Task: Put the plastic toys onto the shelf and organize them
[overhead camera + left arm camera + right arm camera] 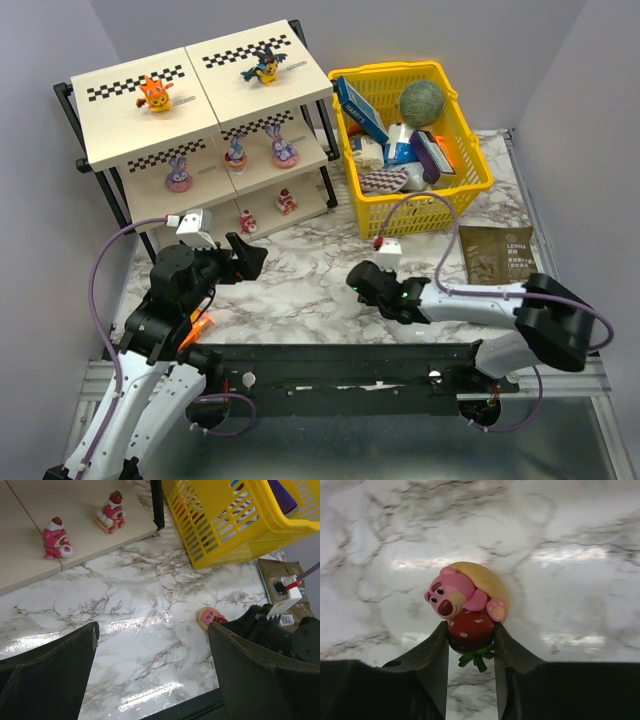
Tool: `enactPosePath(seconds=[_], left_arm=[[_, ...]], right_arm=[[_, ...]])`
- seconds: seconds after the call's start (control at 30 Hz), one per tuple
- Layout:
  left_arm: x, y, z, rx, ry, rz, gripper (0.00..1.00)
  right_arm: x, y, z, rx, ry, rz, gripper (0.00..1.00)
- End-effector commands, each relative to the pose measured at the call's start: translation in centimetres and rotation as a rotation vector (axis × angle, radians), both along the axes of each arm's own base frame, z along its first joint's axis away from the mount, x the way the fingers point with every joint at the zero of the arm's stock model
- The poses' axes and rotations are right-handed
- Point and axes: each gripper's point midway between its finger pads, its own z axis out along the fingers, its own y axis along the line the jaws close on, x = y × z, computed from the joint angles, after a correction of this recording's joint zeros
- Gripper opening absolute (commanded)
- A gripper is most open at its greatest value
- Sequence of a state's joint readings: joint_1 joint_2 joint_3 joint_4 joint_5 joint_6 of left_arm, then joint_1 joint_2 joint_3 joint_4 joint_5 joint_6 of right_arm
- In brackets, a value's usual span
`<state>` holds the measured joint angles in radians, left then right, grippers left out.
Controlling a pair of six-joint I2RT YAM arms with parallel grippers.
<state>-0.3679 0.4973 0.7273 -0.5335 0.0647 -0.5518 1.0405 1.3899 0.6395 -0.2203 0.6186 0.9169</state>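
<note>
I should keep moving the pink bear toy with my right gripper, both fingers on the strawberry (pixel 471 631), to the clear marble (pixel 280 286) near my left gripper, and then let the toy go there.
A pink bear toy (pixel 465 597) hugging a red strawberry is held just above the marble table. My right gripper (pixel 470 627) is shut on the strawberry, one finger pressing each side. The left wrist view shows the same toy (pixel 208 617) beside the right arm. My left gripper (pixel 152 630) hovers open over bare marble in front of the shelf (pixel 120 130). On the shelf, an orange toy (pixel 155 95) and a winged black-and-yellow toy (pixel 265 68) stand on top. Three purple bunny toys (pixel 236 152) fill the middle tier. Two red-pink toys (pixel 56 539) stand on the bottom tier.
A yellow basket (pixel 465 150) holding boxes and a green ball stands right of the shelf. A brown packet (pixel 497 255) lies flat at the right, beside the right arm. A black rail runs along the table's near edge.
</note>
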Motion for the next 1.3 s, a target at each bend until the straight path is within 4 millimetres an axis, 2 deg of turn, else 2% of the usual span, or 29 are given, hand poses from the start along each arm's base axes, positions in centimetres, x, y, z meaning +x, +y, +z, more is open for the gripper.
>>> enactPosePath(seconds=[0.0,0.03,0.1,0.13,0.17,0.27,0.37,0.43,0.5,0.53,0.7,0.73,0.8,0.9,0.93,1.03,1.17,1.27], left_arm=[[0.2,1.7,-1.3,0.014,0.004,0.098,0.99],[0.2,1.7,-1.5,0.018,0.008,0.100,0.99],[0.2,1.8,-2.0,0.027,0.016,0.100,0.99],[0.2,1.8,-2.5,0.035,0.025,0.101,0.99],[0.3,2.0,-2.8,0.040,0.029,0.109,0.99],[0.5,2.5,-3.5,0.057,0.044,0.141,0.99],[0.6,2.8,-3.4,0.060,0.044,0.158,0.99],[0.6,2.9,-3.5,0.060,0.042,0.166,0.99],[0.6,3.1,-3.4,0.061,0.039,0.177,0.99],[0.5,3.2,-3.4,0.061,0.039,0.182,0.99],[0.3,3.7,-3.2,0.057,0.025,0.205,0.99],[0.3,3.9,-3.2,0.057,0.020,0.211,0.99],[0.2,4.0,-2.9,0.053,0.010,0.219,0.99],[0.1,4.2,-2.8,0.051,0.001,0.227,0.99],[0.1,4.2,-2.9,0.052,0.002,0.227,0.99],[0.2,4.2,-3.1,0.056,0.009,0.228,0.99],[0.2,4.3,-3.1,0.059,0.014,0.231,0.99],[0.2,4.3,-3.0,0.056,0.010,0.231,0.99]], right_arm=[[-0.5,7.2,0.8,0.034,0.014,0.154,0.18],[-0.1,9.1,1.8,0.059,0.002,0.170,0.17],[-0.3,11.0,1.5,0.053,0.007,0.202,0.16],[-0.1,12.4,2.5,0.082,-0.002,0.213,0.15],[-0.5,13.2,2.5,0.086,0.000,0.229,0.14],[-1.0,15.5,4.0,0.142,0.009,0.270,0.10],[-1.4,17.0,5.0,0.158,0.041,0.297,0.08],[-1.9,17.7,4.8,0.155,0.068,0.318,0.09],[-2.1,18.4,4.9,0.161,0.074,0.334,0.15],[-2.3,18.8,4.3,0.152,0.089,0.347,0.19],[-2.5,20.4,2.9,0.139,0.121,0.387,0.23],[-2.3,20.9,3.2,0.147,0.117,0.394,0.29],[-2.4,21.6,3.1,0.150,0.121,0.409,0.32],[-2.2,22.9,3.7,0.169,0.113,0.432,0.39],[-2.2,23.2,4.0,0.177,0.111,0.439,0.49],[-2.1,24.3,5.2,0.205,0.105,0.463,0.70],[-2.1,25.0,6.7,0.241,0.082,0.486,0.80],[-2.0,24.8,7.3,0.234,0.062,0.500,0.80]])
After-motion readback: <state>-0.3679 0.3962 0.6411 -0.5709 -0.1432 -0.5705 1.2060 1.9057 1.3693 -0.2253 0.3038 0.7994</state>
